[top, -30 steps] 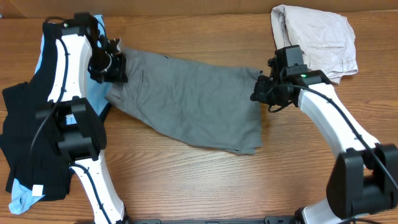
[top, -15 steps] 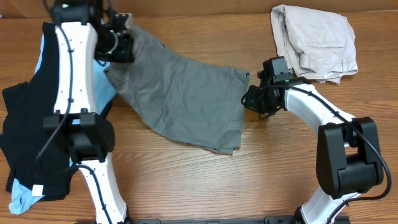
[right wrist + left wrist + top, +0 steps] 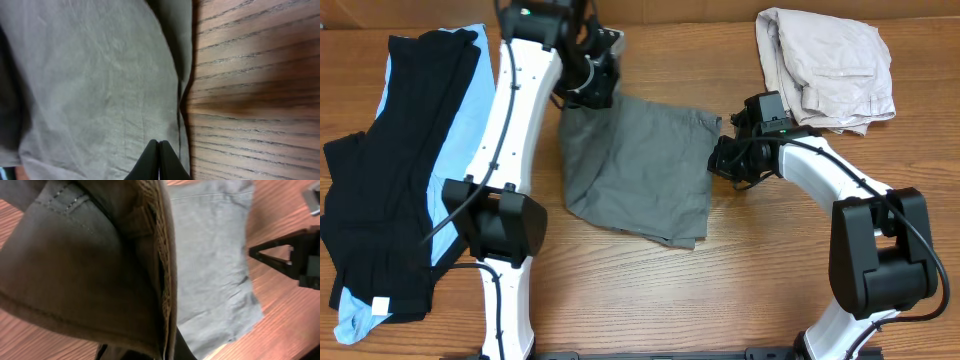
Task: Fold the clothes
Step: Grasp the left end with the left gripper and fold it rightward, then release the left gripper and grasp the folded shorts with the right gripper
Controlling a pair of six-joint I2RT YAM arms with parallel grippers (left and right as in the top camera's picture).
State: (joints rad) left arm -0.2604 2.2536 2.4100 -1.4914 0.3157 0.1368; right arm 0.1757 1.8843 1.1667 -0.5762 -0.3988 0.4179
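Note:
The grey shorts' edge (image 3: 711, 172), where the lifted waistband (image 3: 162, 255) must land, has my right gripper on it, so that gripper should back away before my left gripper folds the waistband over.
The grey shorts (image 3: 640, 170) lie partly folded in the middle of the table. My left gripper (image 3: 592, 82) is shut on their waistband and holds that end lifted over the far left corner of the cloth. In the left wrist view the waistband (image 3: 150, 265) hangs close to the lens and hides the fingers. My right gripper (image 3: 724, 158) is at the shorts' right edge. Its fingers (image 3: 159, 146) are shut together, tips over the flat grey cloth (image 3: 100, 85) beside the hem. Black shorts (image 3: 380, 190), a light-blue garment (image 3: 472, 110) and beige shorts (image 3: 825, 65) lie apart.
The black shorts and the light-blue garment are piled at the table's left side. The beige shorts lie bunched at the far right corner. Bare wooden tabletop (image 3: 740, 290) shows in front of the grey shorts and to the right (image 3: 250, 75).
My left gripper has carried the waistband end of the grey shorts from the far left toward the right, folding the cloth over itself. My right gripper lowered toward the cloth, then stayed.

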